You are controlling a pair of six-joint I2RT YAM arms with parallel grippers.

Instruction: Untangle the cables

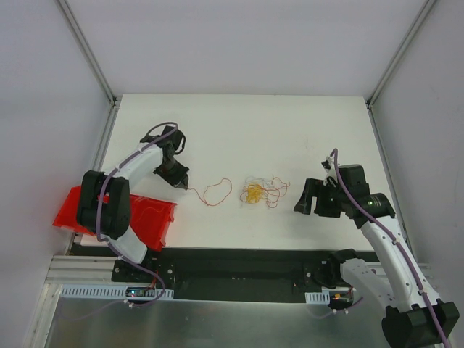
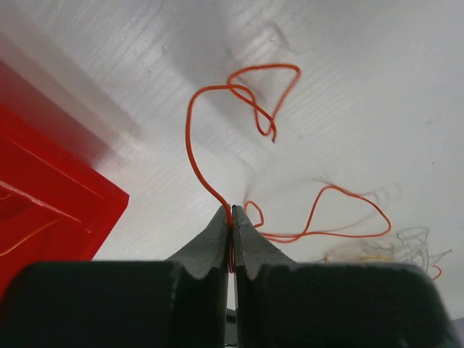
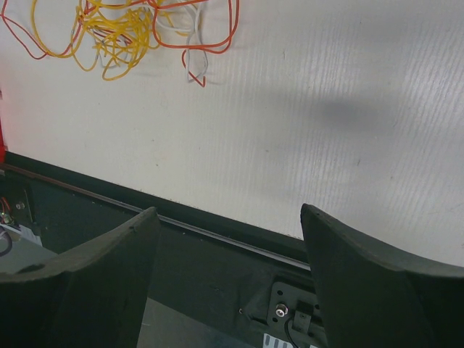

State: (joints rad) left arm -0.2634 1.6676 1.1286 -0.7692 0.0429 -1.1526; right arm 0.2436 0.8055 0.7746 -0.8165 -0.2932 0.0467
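Note:
My left gripper is holding the orange-red cable near one end, and the cable's loop trails far. I should put the cable down and grip it closer to its middle.
A small tangle of thin cables, yellow, red and whitish, lies at the table's middle. It also shows at the top left of the right wrist view. One orange-red cable is drawn out to the left of the tangle. My left gripper is shut on this cable partway along it, and the cable loops away over the table. My right gripper is open and empty, right of the tangle and apart from it, with its fingers over the white tabletop.
A red bin sits at the table's front left corner, beside the left arm, and shows in the left wrist view. A black rail runs along the table's front edge. White walls stand round the table.

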